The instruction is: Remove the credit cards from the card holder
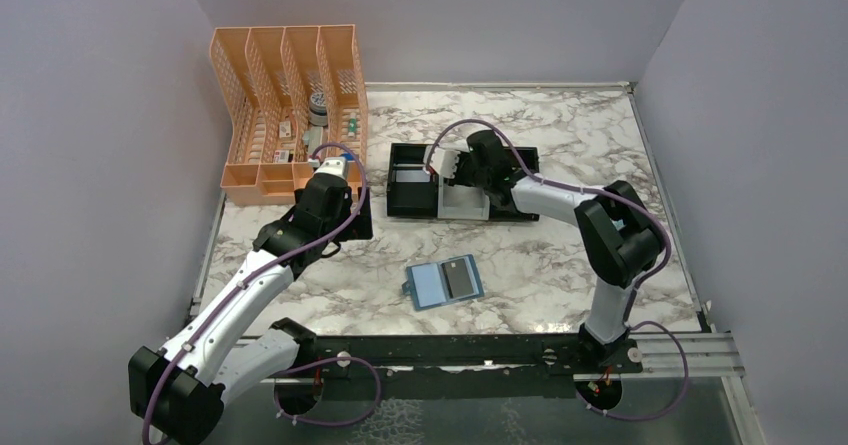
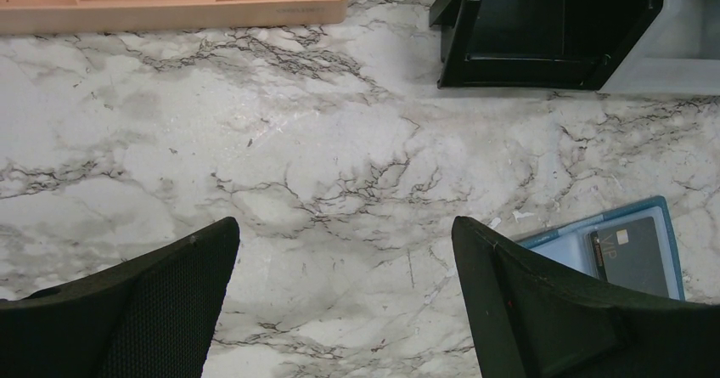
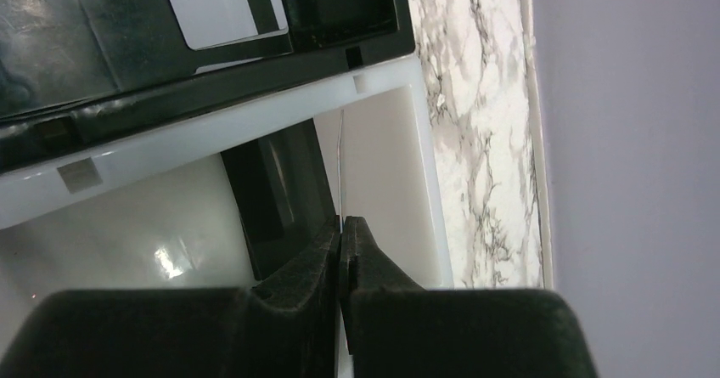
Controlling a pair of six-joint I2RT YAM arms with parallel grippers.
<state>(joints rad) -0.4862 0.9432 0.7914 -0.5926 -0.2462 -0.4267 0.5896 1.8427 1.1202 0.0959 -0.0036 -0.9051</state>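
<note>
I should go on lowering my right gripper until the thin card (image 3: 341,161) is deep inside before I let go. The card hangs clear of the compartment's rim, over the white compartment (image 1: 463,203).
The card holder (image 1: 444,284), a teal-blue wallet, lies open on the marble in front of the arms, with a black credit card (image 1: 461,277) in its right pocket. The left wrist view shows the card holder (image 2: 560,244) and the black card (image 2: 634,255) at lower right. My left gripper (image 1: 345,217) hovers open over bare marble left of the wallet, and nothing is between its fingers (image 2: 344,229). My right gripper (image 1: 452,170) is over the tray's white compartment. It is shut (image 3: 341,225) on a thin card (image 3: 342,166) seen edge-on; I cannot tell its colour.
A black-and-white tray (image 1: 410,200) with three compartments stands behind the wallet; its white wall (image 3: 255,123) crosses the right wrist view. An orange mesh organizer (image 1: 290,105) holding small items sits at the back left. Grey walls enclose the table on three sides.
</note>
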